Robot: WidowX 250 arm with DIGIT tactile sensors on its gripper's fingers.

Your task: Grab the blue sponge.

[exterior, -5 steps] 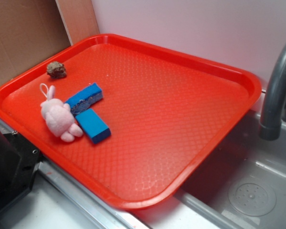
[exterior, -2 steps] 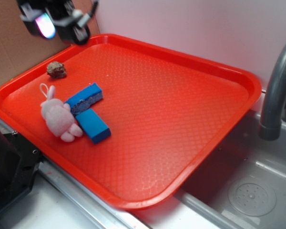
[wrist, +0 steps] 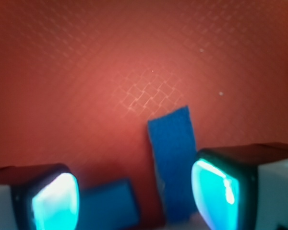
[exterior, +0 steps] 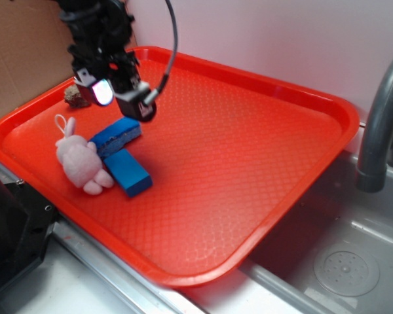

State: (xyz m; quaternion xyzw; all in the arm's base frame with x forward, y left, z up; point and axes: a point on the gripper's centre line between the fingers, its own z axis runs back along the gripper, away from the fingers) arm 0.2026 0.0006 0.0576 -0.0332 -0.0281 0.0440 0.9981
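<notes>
My gripper should move across and lower both fingers astride the blue sponge's middle (exterior: 116,136), because one of its fingers is over the blue sponge's long edge (wrist: 191,155).
The blue sponge (exterior: 118,135) lies flat on the red tray (exterior: 249,157) near its left side, its darker rough layer showing along one edge. My gripper (exterior: 118,99) hovers just above and behind it, open and holding nothing. In the wrist view the blue sponge (wrist: 173,160) is a blurred upright strip just inside the right finger (wrist: 216,189), while the left finger (wrist: 55,201) stands far off, so the open gripper (wrist: 134,196) has bare tray at its middle.
A smooth bright-blue block (exterior: 128,172) (wrist: 110,203) lies beside the sponge, with a pink plush rabbit (exterior: 82,162) touching both. A brown lump (exterior: 73,97) sits behind my gripper. A grey faucet (exterior: 380,124) and sink (exterior: 340,261) are on the right.
My gripper came into view from the upper left and dropped down and rightwards to hang over the sponge. The objects on the tray have not moved.
</notes>
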